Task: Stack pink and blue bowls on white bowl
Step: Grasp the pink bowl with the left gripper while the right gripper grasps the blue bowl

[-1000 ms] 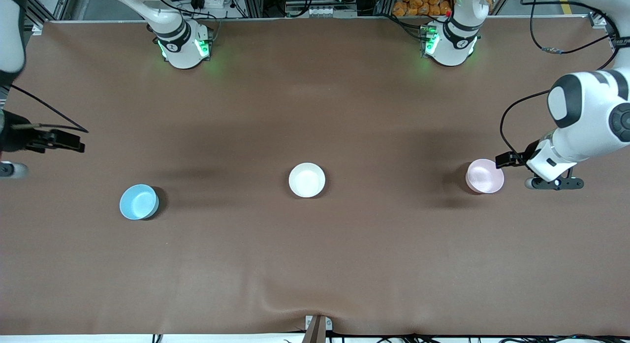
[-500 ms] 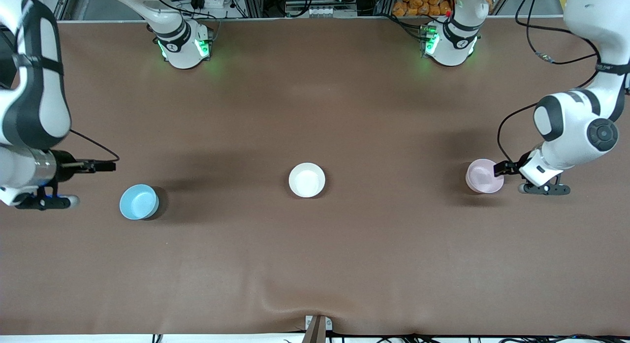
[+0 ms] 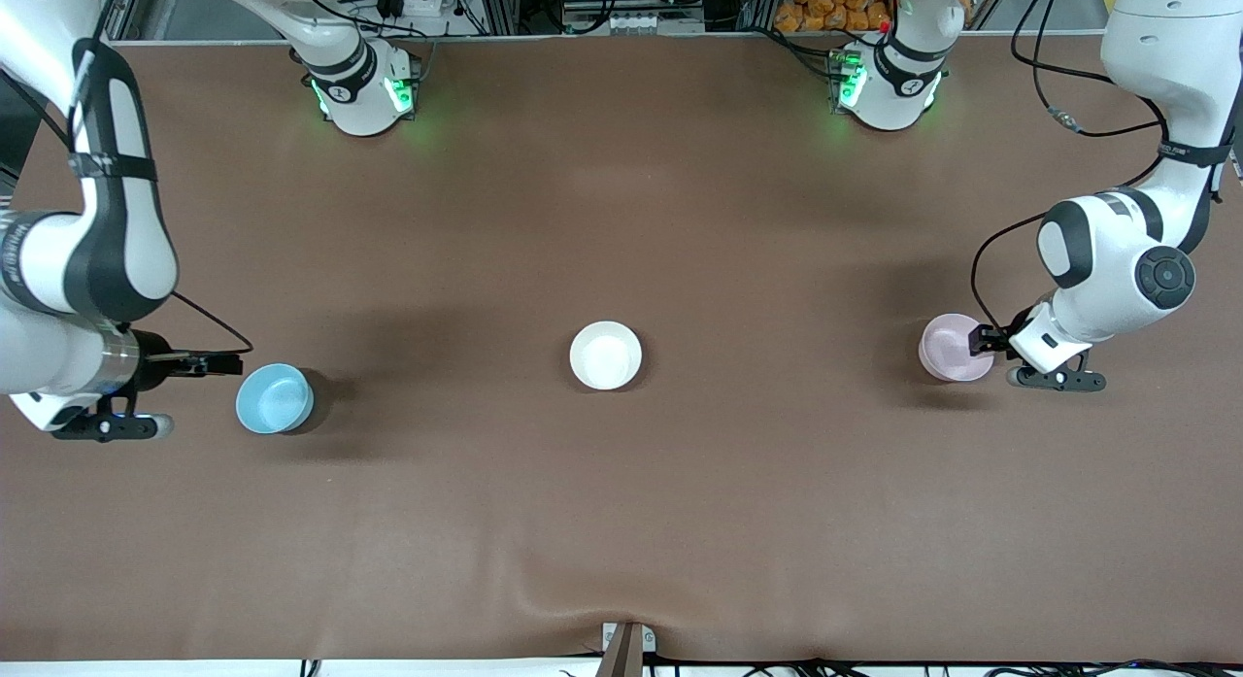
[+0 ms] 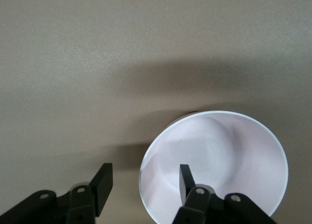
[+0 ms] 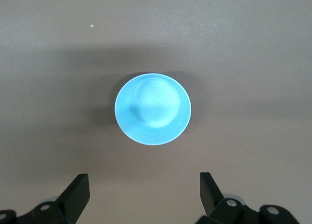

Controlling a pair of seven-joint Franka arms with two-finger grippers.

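Observation:
My gripper will lower the blue bowl, and it will fit inside the pink bowl because the blue bowl's bottom (image 5: pixel 157 103) is narrower than the blue bowl's rim.
The pale pink bowl (image 3: pixel 952 347) sits toward the left arm's end of the table. My left gripper (image 3: pixel 981 344) is open and straddles the rim. In the left wrist view (image 4: pixel 145 182), one finger (image 4: pixel 185 177) is over the inside of the pink bowl (image 4: pixel 219 156) and the other is outside it. The sky-blue bowl (image 3: pixel 275 397) sits toward the right arm's end. My right gripper (image 3: pixel 225 364) is open and empty beside it. In the right wrist view (image 5: pixel 142 190) the blue bowl (image 5: pixel 152 108) lies ahead of the fingers. The white bowl (image 3: pixel 605 355) stands empty mid-table.
The brown table cover (image 3: pixel 621 522) has a wrinkle near the front edge, by a metal clamp (image 3: pixel 621 643). The two arm bases (image 3: pixel 361 89) (image 3: pixel 889 84) stand along the far edge.
My right arm has swung in from the table's end to just beside the blue bowl. My left gripper has moved onto the pink bowl's rim. No bowl has moved.

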